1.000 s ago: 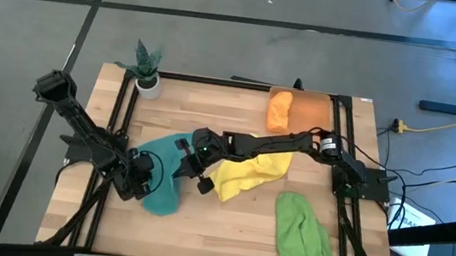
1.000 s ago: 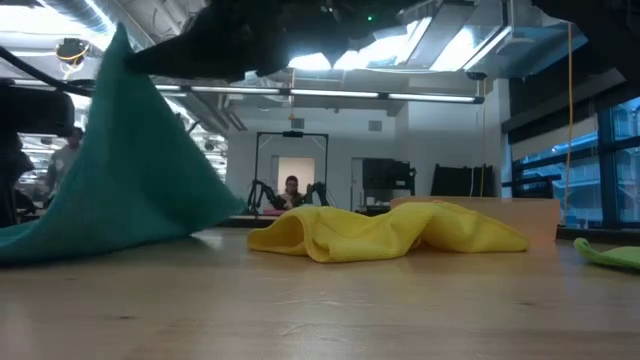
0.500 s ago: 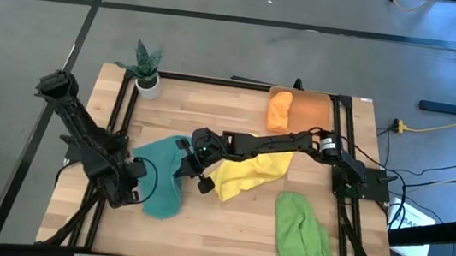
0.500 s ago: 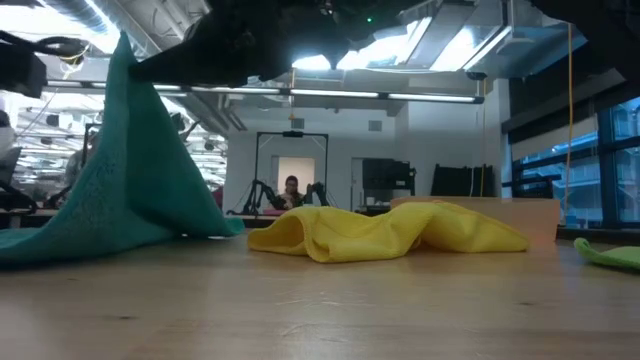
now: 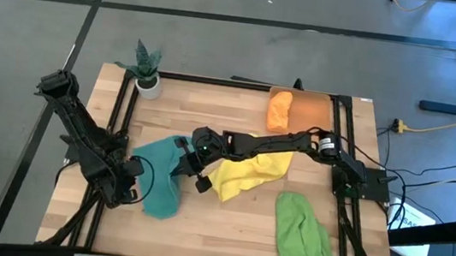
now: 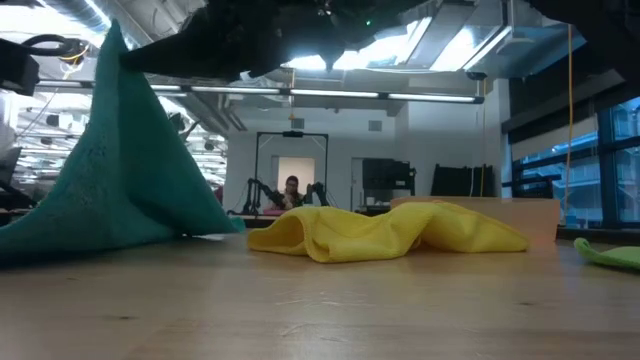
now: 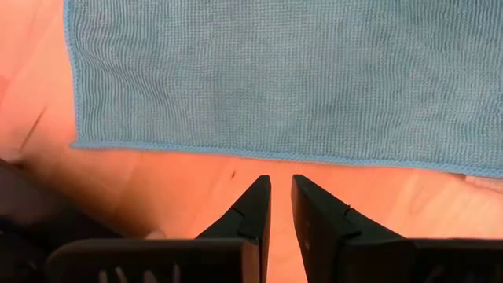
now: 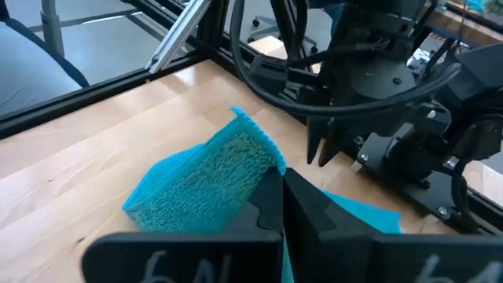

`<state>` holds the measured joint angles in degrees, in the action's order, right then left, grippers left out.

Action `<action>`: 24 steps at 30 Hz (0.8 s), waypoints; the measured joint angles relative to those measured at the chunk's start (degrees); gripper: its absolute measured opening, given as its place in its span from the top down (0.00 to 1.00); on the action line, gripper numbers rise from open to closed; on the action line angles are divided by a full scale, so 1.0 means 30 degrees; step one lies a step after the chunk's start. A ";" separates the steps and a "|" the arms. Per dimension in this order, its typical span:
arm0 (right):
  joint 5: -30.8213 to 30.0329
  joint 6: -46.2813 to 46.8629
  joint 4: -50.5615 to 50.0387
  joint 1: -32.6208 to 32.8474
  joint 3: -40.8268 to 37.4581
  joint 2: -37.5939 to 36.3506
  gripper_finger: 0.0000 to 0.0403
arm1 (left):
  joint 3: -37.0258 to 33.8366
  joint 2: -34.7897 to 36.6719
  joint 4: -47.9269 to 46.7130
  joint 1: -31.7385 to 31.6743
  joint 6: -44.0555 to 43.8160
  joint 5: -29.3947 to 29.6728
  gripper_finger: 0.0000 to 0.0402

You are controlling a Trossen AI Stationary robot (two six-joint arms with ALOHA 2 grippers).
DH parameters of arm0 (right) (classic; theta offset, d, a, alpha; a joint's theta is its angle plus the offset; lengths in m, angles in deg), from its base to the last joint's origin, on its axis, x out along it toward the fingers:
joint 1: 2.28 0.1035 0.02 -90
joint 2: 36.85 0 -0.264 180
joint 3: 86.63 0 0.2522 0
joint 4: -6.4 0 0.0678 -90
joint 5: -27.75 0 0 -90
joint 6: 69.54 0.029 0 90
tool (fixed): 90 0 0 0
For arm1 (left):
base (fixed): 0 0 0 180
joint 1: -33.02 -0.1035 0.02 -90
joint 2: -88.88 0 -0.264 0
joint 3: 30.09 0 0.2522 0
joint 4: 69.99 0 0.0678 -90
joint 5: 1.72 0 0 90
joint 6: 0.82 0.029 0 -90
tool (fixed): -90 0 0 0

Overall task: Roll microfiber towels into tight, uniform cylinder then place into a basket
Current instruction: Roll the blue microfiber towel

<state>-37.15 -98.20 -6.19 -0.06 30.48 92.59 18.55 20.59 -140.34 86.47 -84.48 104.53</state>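
The teal towel's hemmed edge (image 7: 259,154) lies straight next to the robot's left gripper, so the right gripper should go on lowering the towel's raised peak (image 6: 112,45) toward that edge before it lets go there.
A teal towel (image 5: 160,181) lies left of centre, one part raised into a tent (image 6: 110,170). My right gripper (image 5: 183,159) reaches in from the table's right and is shut on the tent's peak. My left gripper (image 5: 124,185) hangs just left of the towel and points down at bare wood. Its fingers (image 7: 280,189) stand a narrow gap apart with nothing between them, short of the towel's hemmed edge (image 7: 259,155). A yellow towel (image 5: 249,172) lies crumpled at the centre and a light green towel (image 5: 301,229) at the near right. An orange towel (image 5: 279,110) lies in the basket (image 5: 312,112). My right gripper pinches a raised, bunched corner part of the teal towel (image 8: 236,169) between its two fingers. It comes from the table's right, slanting slightly down. A folded tip (image 8: 240,122) sticks out past the fingertips. The cloth slopes down from the hold, and its lower part (image 6: 60,235) lies on the table.
A white pot with a green plant (image 5: 146,74) stands at the far left corner. Black frame rails (image 5: 118,107) run along the table's sides. Bare wood (image 5: 216,230) lies along the near edge between the teal and green towels.
My left gripper has risen and gone toward the table's left edge, off the teal towel's left part onto bare wood. My right gripper has kept the towel's peak raised, in the same place.
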 joint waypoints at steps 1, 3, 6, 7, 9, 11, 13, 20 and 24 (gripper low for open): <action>-0.0002 0.0012 0.0029 -0.0007 -0.0007 0.0074 1.00 | 0.0000 0.0000 0.0000 -0.0003 0.0000 -0.0077 0.88; 0.0004 0.0028 0.0712 -0.0007 0.0036 0.0434 1.00 | 0.0007 0.0000 0.0010 0.0002 -0.0002 -0.0258 0.88; 0.0007 0.0051 0.0792 -0.0007 -0.0014 0.0799 1.00 | 0.0015 0.0007 0.0036 0.0000 -0.0004 -0.0264 0.88; 0.0028 0.0072 0.0992 -0.0007 -0.0007 0.0872 1.00 | 0.0022 0.0007 0.0049 0.0007 -0.0001 -0.0264 0.88; 0.0294 0.0286 0.1159 -0.0007 -0.0015 0.0977 1.00 | 0.0029 0.0015 0.0073 0.0067 -0.0007 -0.0259 0.88; 0.0588 0.0557 0.1840 -0.0007 0.0022 0.1187 1.00 | 0.0029 0.0015 0.0077 0.0080 -0.0007 -0.0267 0.88; 0.0657 0.0617 0.2011 -0.0007 0.0022 0.1482 1.00 | 0.0029 0.0022 0.0069 0.0069 -0.0050 -0.0260 0.88; 0.0996 0.0532 0.3352 0.0087 -0.0015 0.2437 1.00 | 0.0036 0.0022 0.0080 0.0073 -0.0073 -0.0257 0.88; 0.1169 0.0589 0.3614 0.0133 -0.0015 0.2692 1.00 | 0.0044 0.0022 0.0080 0.0072 -0.0073 -0.0258 0.88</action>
<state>-33.64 -96.44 4.65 0.34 30.44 100.66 18.68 20.65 -140.10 86.68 -84.70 103.76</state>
